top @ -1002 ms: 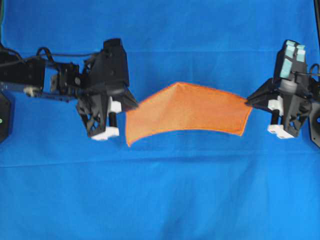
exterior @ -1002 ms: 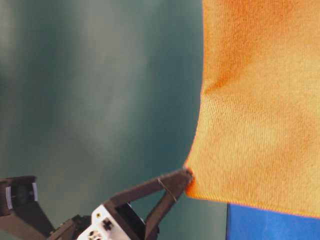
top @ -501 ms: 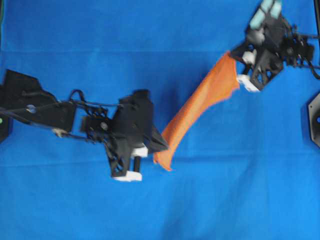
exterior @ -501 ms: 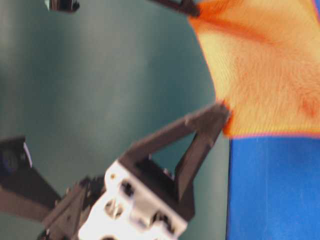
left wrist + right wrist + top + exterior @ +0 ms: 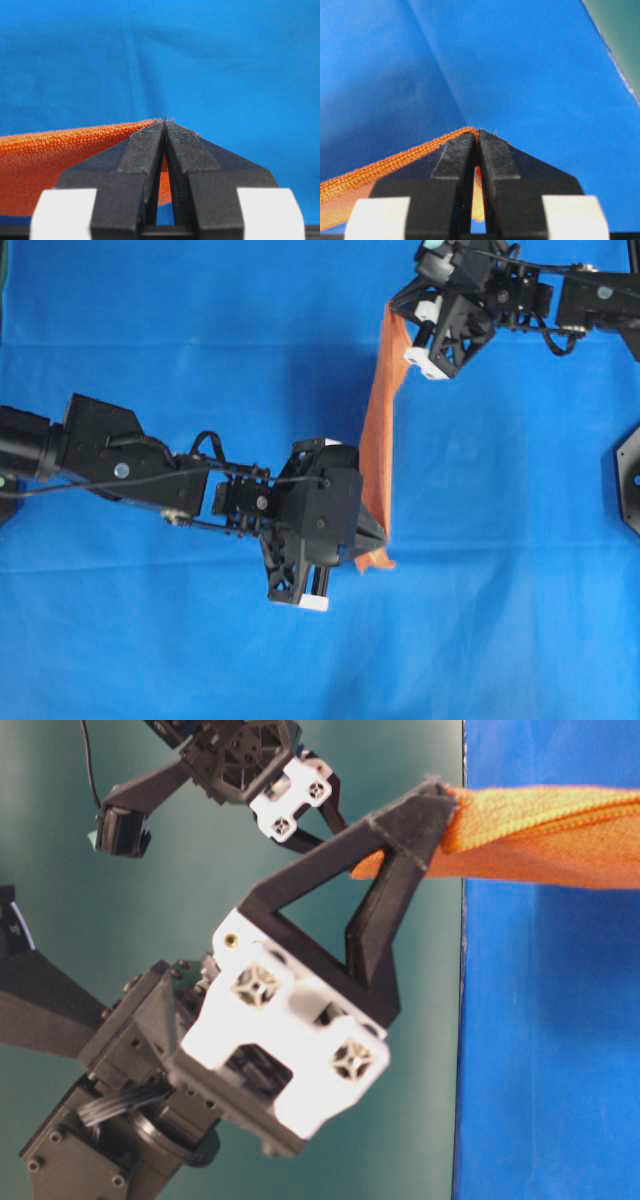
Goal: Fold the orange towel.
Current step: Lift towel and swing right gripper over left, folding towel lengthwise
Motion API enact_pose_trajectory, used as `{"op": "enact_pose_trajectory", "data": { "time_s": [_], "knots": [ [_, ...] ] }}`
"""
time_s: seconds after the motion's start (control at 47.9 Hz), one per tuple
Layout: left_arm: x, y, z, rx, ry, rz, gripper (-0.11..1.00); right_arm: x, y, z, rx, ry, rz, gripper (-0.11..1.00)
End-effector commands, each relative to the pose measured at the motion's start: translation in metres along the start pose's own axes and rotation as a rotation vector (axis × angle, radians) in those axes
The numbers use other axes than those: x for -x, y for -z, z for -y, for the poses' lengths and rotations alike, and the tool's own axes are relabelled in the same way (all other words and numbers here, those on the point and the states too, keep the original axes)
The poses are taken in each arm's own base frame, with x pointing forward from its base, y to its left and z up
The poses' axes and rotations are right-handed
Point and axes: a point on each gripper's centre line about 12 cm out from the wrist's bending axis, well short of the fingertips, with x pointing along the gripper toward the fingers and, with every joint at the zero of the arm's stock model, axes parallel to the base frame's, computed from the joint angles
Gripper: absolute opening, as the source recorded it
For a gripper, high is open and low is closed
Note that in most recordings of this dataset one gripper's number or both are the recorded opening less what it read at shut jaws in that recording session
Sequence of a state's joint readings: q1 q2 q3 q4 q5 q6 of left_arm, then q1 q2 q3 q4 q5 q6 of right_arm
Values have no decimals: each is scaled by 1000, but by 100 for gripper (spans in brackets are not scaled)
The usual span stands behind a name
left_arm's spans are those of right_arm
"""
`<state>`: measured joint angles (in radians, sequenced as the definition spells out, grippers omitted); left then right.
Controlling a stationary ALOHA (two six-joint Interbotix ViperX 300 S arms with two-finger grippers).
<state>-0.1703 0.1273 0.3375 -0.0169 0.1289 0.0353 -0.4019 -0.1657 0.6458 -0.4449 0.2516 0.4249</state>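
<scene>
The orange towel is hanging in a narrow band [image 5: 380, 420], so my left gripper should move back and my right gripper should move outward while they lower it flat over the blue cloth [image 5: 335, 420].
The orange towel [image 5: 378, 445] hangs in the air, stretched into a narrow near-vertical band over the blue cloth [image 5: 150, 640]. My left gripper [image 5: 378, 540] is shut on its lower corner, near the middle of the overhead view. My right gripper [image 5: 396, 312] is shut on its upper corner at the top right. In the left wrist view the towel [image 5: 45, 160] runs off to the left from my left gripper [image 5: 165, 122]. In the right wrist view its hem [image 5: 395, 162] leaves my right gripper [image 5: 476, 132] leftward. The table-level view shows the left gripper [image 5: 440, 805] pinching the towel [image 5: 550, 830].
The large blue cloth covers the whole table under both arms. A black arm base [image 5: 630, 480] stands at the right edge of the overhead view. A green wall [image 5: 120, 900] fills the left side of the table-level view.
My right gripper has carried its corner up and leftward; my left gripper has moved right and down with its corner. The towel has turned from a wide spread to a narrow upright band.
</scene>
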Motion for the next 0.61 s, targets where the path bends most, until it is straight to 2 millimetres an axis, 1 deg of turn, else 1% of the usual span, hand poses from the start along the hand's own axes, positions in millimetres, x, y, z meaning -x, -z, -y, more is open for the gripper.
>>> {"op": "enact_pose_trajectory", "data": {
  "time_s": [0.0,0.125,0.251,0.376,0.585],
  "knots": [
    [8,-20,14,-18,25,60,1,5,-15,15,-14,31,41,3],
    [7,-23,14,-22,24,85,1,8,-10,16,-16,38,29,3],
    [3,-33,12,-24,18,148,1,21,-4,20,-24,48,33,3],
    [-12,-45,9,-60,7,185,1,37,5,26,-35,65,35,3],
    [-43,-69,9,-142,-4,231,1,64,28,31,-47,100,-2,3]
  ]
}}
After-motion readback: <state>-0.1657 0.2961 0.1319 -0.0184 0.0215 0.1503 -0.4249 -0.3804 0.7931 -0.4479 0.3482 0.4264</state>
